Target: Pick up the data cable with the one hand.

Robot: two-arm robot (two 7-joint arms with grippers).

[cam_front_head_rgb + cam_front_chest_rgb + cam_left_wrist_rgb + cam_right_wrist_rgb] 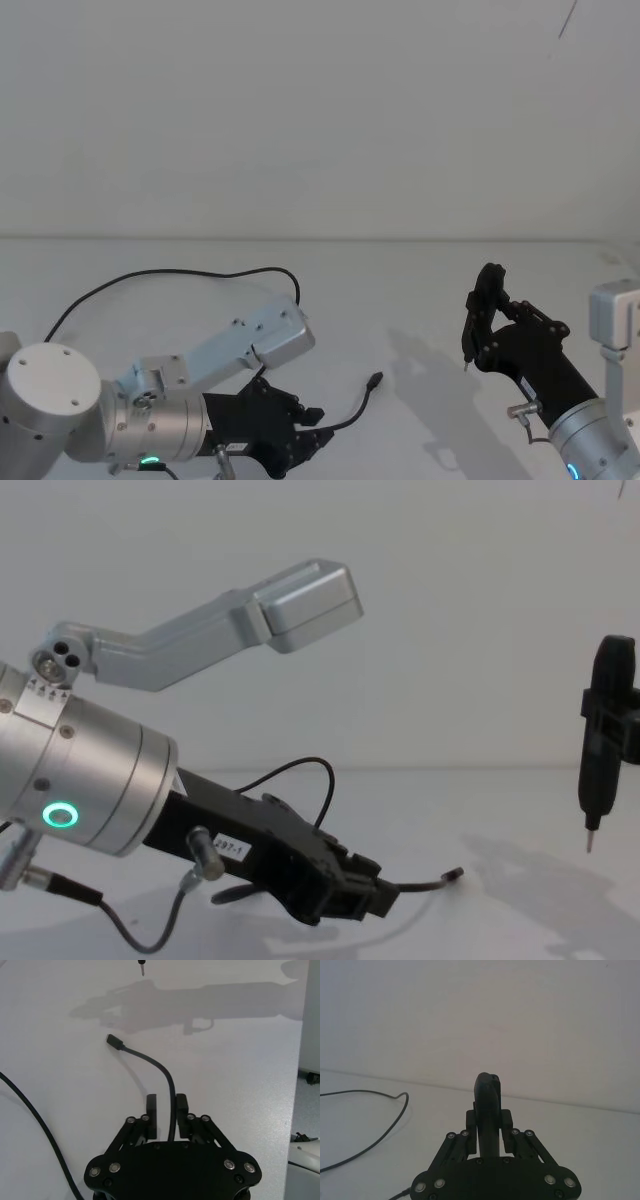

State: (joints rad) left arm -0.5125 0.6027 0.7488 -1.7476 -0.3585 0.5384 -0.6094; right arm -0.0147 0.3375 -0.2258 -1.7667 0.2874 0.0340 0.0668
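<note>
The cord's end bends up clear of its shadow [131,1074], so I expect the plug [453,875] to keep pointing out ahead with the same bend when I lift the cord.
The data cable [180,272] is a thin black cord that arcs over the white table and ends in a small black plug [375,380]. My left gripper [315,422], the one hand, is low at the front left. In the left wrist view its fingers [151,1115] stand slightly apart. The data cable [161,1067] runs between them, close to one pad, and its plug [114,1041] lies ahead. From the chest, the plug [457,874] sticks out past the left gripper [375,895]. My right gripper [490,330] hovers at the right, shut on a slim black tool [487,1095] with a pale tip.
The white table [400,290] meets a plain wall behind. A silver camera bracket [250,345] juts from my left wrist above the cable. The table's edge [299,1060] runs down the right side of the left wrist view. The tool's tip [589,845] hangs above the table.
</note>
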